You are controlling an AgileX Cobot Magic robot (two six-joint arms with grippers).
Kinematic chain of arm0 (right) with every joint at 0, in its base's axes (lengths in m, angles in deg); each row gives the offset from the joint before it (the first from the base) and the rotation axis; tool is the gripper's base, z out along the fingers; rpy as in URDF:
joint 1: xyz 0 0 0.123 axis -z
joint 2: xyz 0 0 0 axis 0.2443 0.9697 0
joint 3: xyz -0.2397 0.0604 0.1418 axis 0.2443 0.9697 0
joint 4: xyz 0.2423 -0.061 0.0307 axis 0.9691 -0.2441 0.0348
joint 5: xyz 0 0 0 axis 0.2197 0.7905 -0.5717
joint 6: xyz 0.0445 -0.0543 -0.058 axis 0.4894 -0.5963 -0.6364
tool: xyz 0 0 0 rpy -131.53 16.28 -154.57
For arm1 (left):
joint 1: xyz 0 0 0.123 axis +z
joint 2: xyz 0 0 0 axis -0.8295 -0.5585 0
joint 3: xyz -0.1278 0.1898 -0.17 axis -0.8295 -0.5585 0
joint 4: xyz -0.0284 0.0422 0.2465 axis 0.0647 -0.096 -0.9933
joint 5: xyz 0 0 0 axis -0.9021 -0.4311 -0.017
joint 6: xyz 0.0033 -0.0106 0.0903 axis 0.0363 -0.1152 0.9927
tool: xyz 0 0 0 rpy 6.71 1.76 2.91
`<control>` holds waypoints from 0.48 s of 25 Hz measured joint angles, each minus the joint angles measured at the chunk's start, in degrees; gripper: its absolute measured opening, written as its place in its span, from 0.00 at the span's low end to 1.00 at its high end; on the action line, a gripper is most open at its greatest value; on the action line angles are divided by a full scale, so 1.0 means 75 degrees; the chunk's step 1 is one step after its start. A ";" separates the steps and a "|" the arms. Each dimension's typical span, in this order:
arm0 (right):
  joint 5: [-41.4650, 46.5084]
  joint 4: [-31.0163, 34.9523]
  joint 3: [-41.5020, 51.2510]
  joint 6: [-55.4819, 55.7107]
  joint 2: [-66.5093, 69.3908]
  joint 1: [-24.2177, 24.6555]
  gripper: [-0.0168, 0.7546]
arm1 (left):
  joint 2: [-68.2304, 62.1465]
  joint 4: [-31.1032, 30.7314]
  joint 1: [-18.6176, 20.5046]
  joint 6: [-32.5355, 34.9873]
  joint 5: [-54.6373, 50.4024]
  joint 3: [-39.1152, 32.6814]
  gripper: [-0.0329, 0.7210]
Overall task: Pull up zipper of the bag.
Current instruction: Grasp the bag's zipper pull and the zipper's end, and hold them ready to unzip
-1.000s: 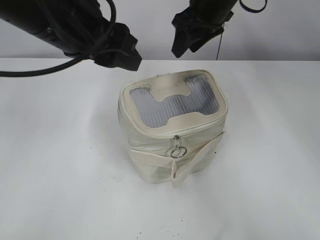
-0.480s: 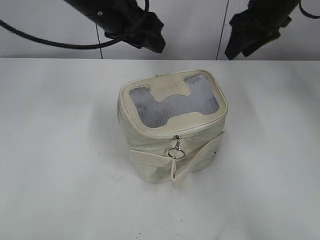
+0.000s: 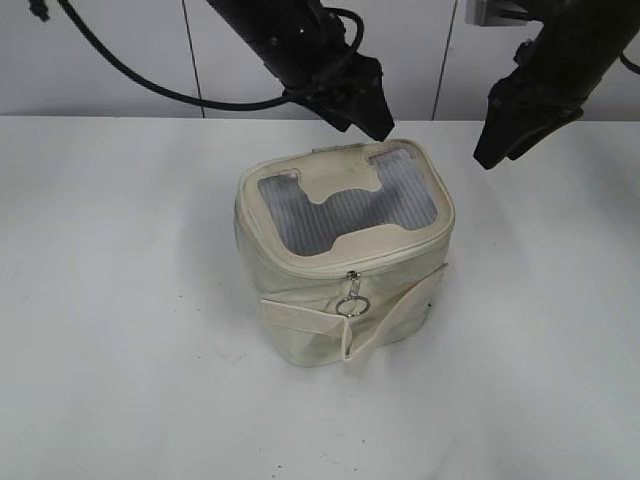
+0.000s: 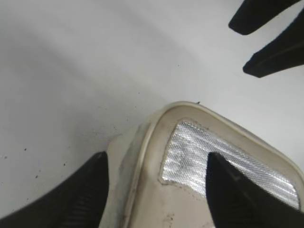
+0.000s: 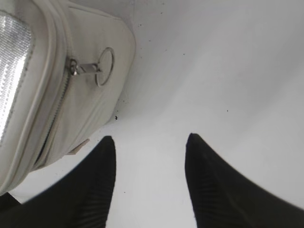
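The cream bag (image 3: 345, 250) stands unheld, so next my left gripper steadies it by pinching the lid's back edge (image 3: 402, 146) before my right gripper heads for the ring pull.
The cream boxy bag (image 3: 330, 300) stands mid-table with its grey-windowed lid up. The zipper track (image 3: 400, 252) runs along the lid rim, and a silver ring pull (image 3: 353, 303) hangs at the front. My left gripper (image 3: 375, 125) is open and empty, hovering just above the lid's back edge. In the left wrist view its fingers (image 4: 154, 161) straddle a lid corner (image 4: 156, 128). My right gripper (image 3: 495, 150) is open and empty, off the bag's right side above the table. The right wrist view shows its fingers (image 5: 150, 140) over bare table, with the bag (image 5: 90, 90) and a ring pull (image 5: 105, 66) to the upper left.
The white table (image 3: 120, 300) runs back to a pale wall (image 3: 120, 60). A cream strap band (image 3: 300, 318) crosses the bag's front, and its loose end hangs down. My right gripper's fingers also show at the top right of the left wrist view (image 4: 266, 33).
The left arm has swung right and come down to the back of the bag's lid. The right arm has moved right and lower. The bag has not moved.
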State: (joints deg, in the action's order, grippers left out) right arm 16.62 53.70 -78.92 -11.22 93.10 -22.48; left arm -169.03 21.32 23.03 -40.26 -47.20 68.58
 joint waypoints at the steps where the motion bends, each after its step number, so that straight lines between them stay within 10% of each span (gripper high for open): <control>1: 0.0000 0.0019 0.0018 -0.0008 -0.0008 0.0009 0.52 | -0.0143 0.0020 0.0000 0.0066 -0.0110 0.0196 0.69; 12: -0.0017 0.0091 0.0459 -0.0026 -0.0014 0.0033 0.50 | -0.1017 0.0813 0.0000 0.0886 -0.0610 0.0601 0.69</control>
State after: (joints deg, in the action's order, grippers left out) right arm 16.50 54.38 -75.48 -11.42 93.00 -22.24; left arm -176.66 27.42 23.03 -33.62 -51.77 73.09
